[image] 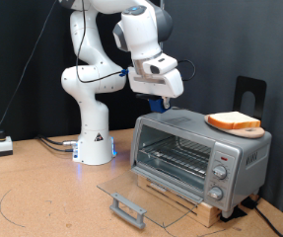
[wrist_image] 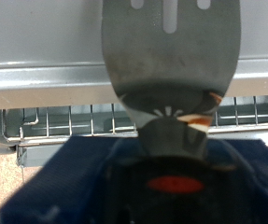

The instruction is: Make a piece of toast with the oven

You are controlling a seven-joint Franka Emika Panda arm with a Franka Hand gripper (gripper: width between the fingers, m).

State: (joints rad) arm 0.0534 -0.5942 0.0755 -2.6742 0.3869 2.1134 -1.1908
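The spatula's blade (wrist_image: 171, 58) is pointing across the top of the oven, wide of the toast, so next my gripper turns the blade and pushes it under the toast's near edge (image: 211, 122).
The silver-grey oven (image: 195, 148) stands on a wooden base, its glass door (image: 136, 197) dropped open and its wire rack (image: 176, 158) bare. The piece of toast (image: 234, 120) lies on a round wooden board (image: 249, 130) on the oven's top, towards the exterior view's right. My gripper (image: 159, 99) hangs just above the oven's top at its left end. In the wrist view the gripper (wrist_image: 176, 140), with blue-covered fingers (wrist_image: 96, 177), is shut on the handle of a grey slotted spatula (wrist_image: 171, 56). The spatula blade points over the oven's top edge (wrist_image: 40, 79), with the rack (wrist_image: 68, 121) below.
A black stand (image: 249, 94) rises behind the oven at the exterior view's right. The arm's white base (image: 94, 143) stands left of the oven. A small white box (image: 1, 146) and loose cables (image: 23, 202) lie on the brown table at the left.
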